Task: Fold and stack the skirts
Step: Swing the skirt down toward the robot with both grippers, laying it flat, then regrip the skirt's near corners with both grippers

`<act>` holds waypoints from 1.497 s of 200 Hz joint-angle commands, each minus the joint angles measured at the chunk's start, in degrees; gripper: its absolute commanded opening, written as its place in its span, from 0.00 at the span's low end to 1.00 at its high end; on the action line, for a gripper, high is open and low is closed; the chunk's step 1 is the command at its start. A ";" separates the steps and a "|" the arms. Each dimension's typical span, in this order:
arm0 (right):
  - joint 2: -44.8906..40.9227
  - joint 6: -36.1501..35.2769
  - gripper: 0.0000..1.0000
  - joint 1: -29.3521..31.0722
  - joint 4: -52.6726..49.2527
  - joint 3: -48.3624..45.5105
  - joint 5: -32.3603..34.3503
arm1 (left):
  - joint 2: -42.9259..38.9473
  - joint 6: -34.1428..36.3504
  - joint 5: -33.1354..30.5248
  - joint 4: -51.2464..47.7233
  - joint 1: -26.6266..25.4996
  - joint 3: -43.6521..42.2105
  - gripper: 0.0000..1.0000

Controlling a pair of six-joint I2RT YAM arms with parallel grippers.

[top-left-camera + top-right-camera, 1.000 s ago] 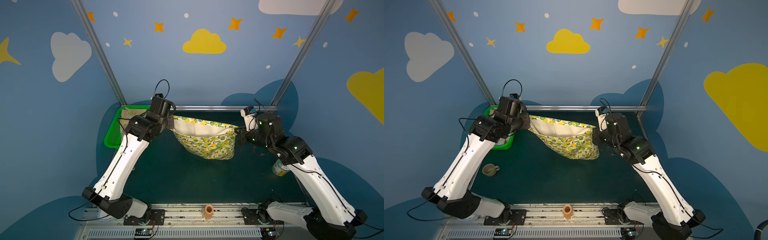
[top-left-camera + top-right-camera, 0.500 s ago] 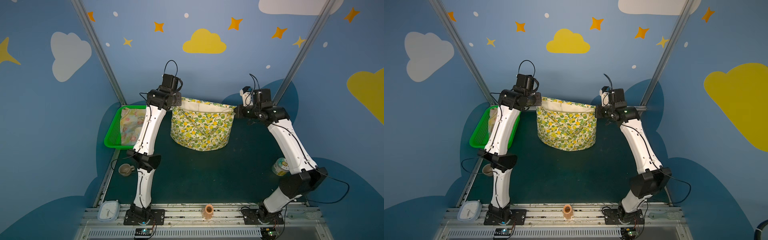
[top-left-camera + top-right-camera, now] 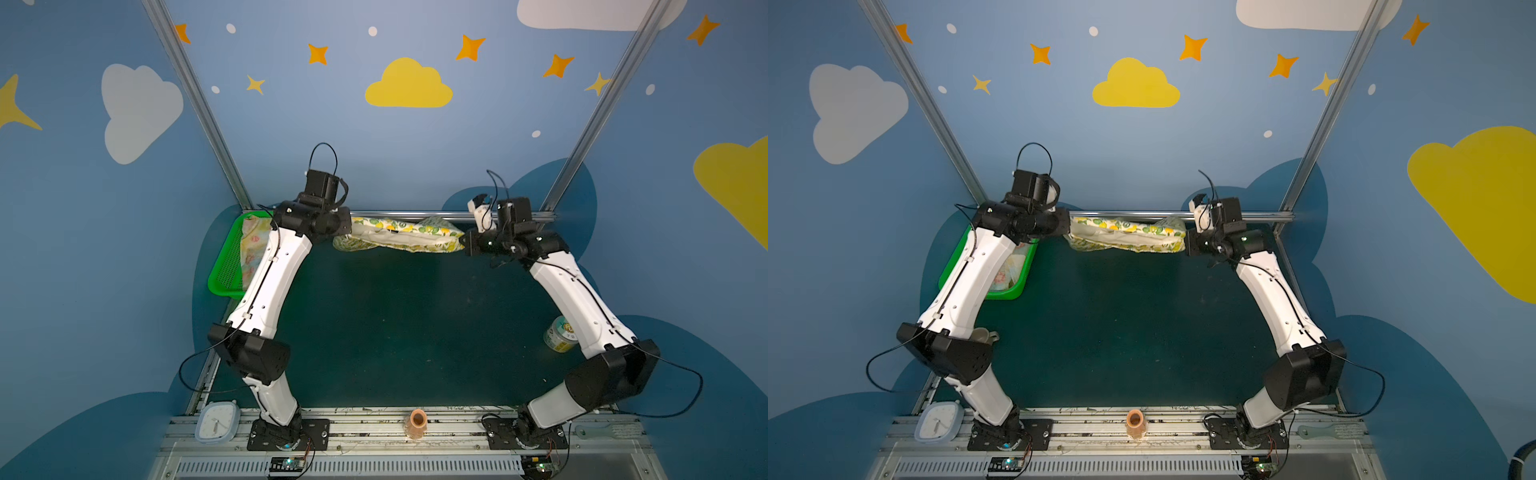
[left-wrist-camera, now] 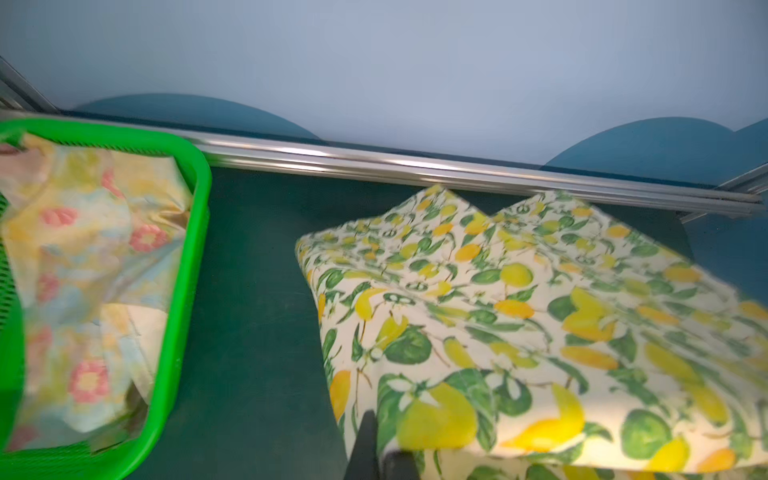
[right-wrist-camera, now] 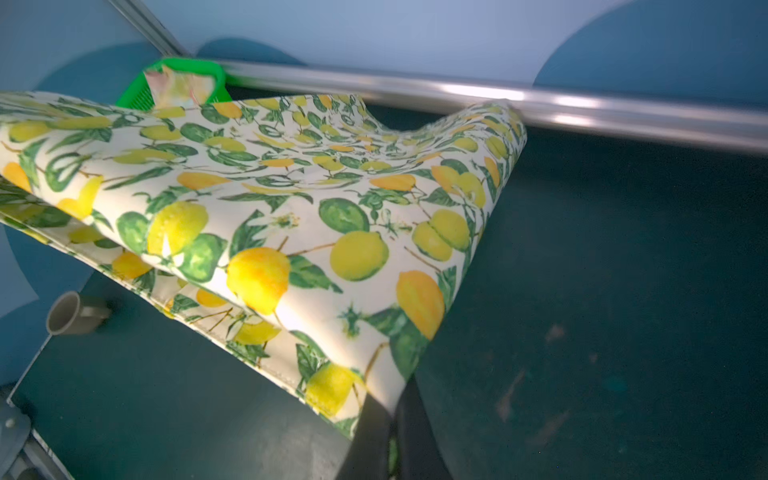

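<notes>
The lemon skirt sags doubled over by the back rail. Both my grippers should first pull it toward my base and lay it flat (image 3: 393, 300), and then take its corners to fold it.
The cream skirt with lemons and leaves (image 3: 399, 237) (image 3: 1125, 237) stretches in the air above the dark green table, billowing out towards the back. My left gripper (image 3: 347, 232) (image 4: 380, 440) is shut on its left corner. My right gripper (image 3: 465, 243) (image 5: 392, 415) is shut on its right corner. In both wrist views the lemon cloth (image 4: 519, 316) (image 5: 291, 199) runs away from the pinching fingers towards the back rail. The pale yellow skirt with pink flowers (image 3: 253, 249) (image 4: 83, 266) lies crumpled in the green basket (image 3: 224, 270) (image 4: 183, 291) at the back left.
A metal rail (image 3: 498, 216) runs along the table's back edge, close behind the cloth. A grey cup (image 3: 982, 334) stands under the left arm, a jar (image 3: 561, 334) beside the right arm. A small clock (image 3: 218, 424) and a tan roll (image 3: 417, 422) sit on the front rails.
Both arms have carried the lemon skirt to the back and come down. It hung tall half a second ago; now it billows in the air towards the rail, held up by both grippers.
</notes>
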 commanded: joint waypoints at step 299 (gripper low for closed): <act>7.60 16.71 0.00 5.19 1.03 -30.69 -1.65 | -2.25 -23.94 0.50 9.28 -14.28 -53.54 0.47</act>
